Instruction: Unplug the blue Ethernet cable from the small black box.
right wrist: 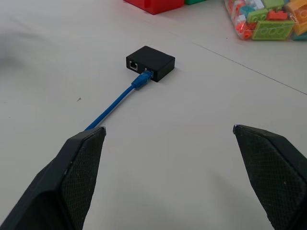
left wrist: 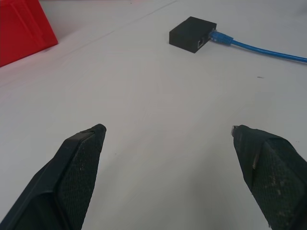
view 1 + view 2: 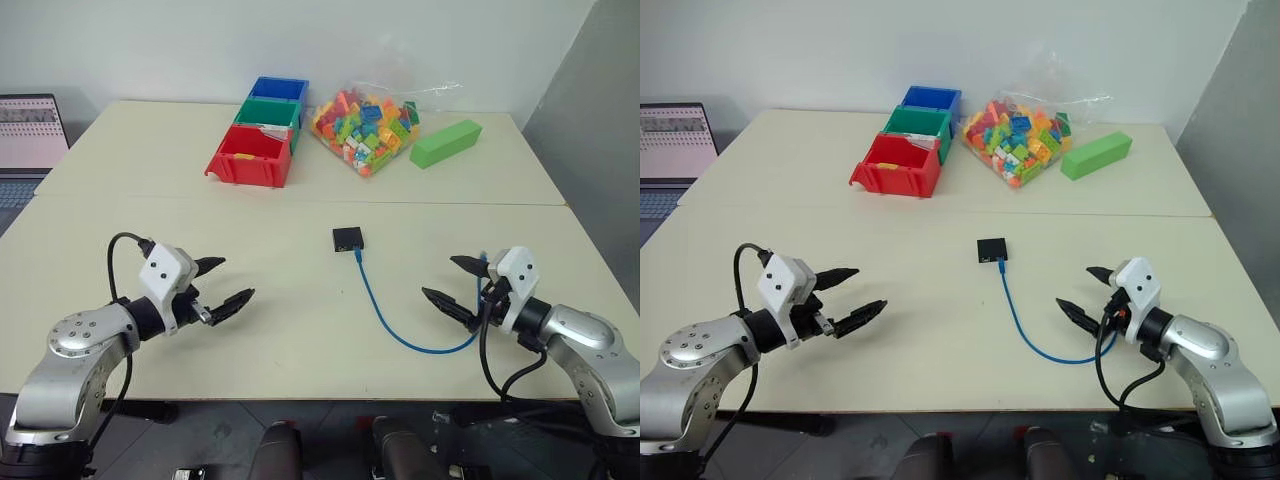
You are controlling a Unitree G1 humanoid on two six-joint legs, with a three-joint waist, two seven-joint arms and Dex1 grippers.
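Observation:
I expect the blue Ethernet cable (image 3: 377, 311) to trail along when I lift the box, because the plug (image 3: 358, 254) is all the way in the port and the cable curves loosely.
The small black box (image 3: 348, 238) lies flat near the middle of the cream table. The blue Ethernet cable (image 3: 385, 312) is plugged into the box's near side and curves across the table toward my right gripper (image 3: 455, 280). That gripper hovers open over the table at the near right, with the cable's far end beside its wrist. My left gripper (image 3: 224, 283) hovers open at the near left, well apart from the box. In the right wrist view the box (image 1: 150, 62) shows two ports, with the cable's plug (image 1: 142, 79) seated in one. The left wrist view shows the box (image 2: 193, 33) and plug (image 2: 220, 37) too.
At the back of the table stand red (image 3: 250, 156), green (image 3: 268, 113) and blue (image 3: 279, 89) bins, a clear bag of coloured bricks (image 3: 366, 129) and a green block (image 3: 446, 142). A laptop (image 3: 30, 132) sits at the far left. A seam (image 3: 300, 198) crosses the tabletop.

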